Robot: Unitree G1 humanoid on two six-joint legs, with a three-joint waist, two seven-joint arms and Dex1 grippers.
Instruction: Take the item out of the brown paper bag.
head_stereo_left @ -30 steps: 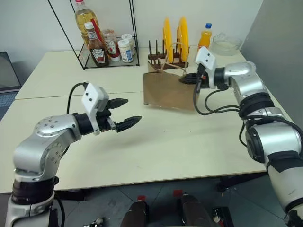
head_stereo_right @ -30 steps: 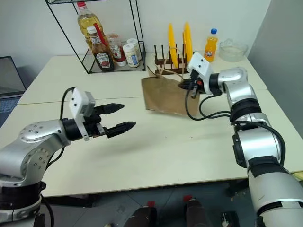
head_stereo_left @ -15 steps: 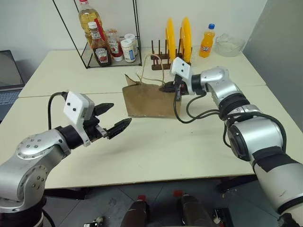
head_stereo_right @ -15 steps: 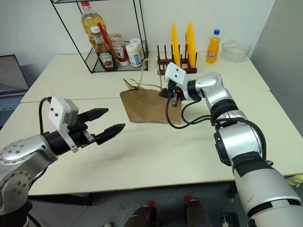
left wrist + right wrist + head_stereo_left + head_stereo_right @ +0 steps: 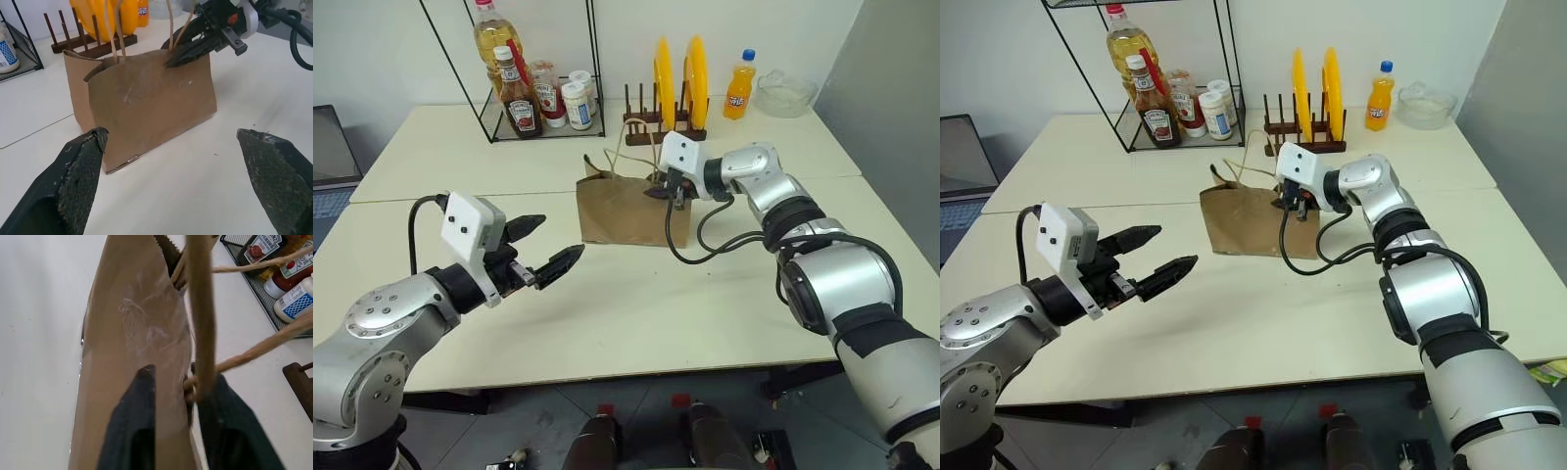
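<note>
The brown paper bag point(image 5: 628, 211) will spread its opening wide as I lift the upper twine handle up and outward, because its rim gapes at the bag's creased end point(image 5: 595, 170).
The brown paper bag point(image 5: 622, 211) stands upright in the middle of the table, and its twine handles point(image 5: 636, 147) rise above the rim. My right gripper point(image 5: 658, 191) is at the bag's top right corner. In the right wrist view its fingers point(image 5: 137, 401) stand a little apart, astride the paper wall point(image 5: 132, 323) beside a handle. My left gripper point(image 5: 561, 237) hangs open above the table to the left of the bag, pointing at it, with nothing in it. The item is hidden inside the bag.
Behind the bag stands a wooden rack with yellow plates point(image 5: 675, 73). A wire shelf point(image 5: 533, 93) with ketchup and oil bottles is at the back left. An orange soda bottle point(image 5: 737, 86) and a glass bowl point(image 5: 786, 93) are at the back right.
The head view has shifted. My right gripper came left and down with the bag's rim, and the bag, which leaned before, now stands upright. My left arm drew back slightly.
</note>
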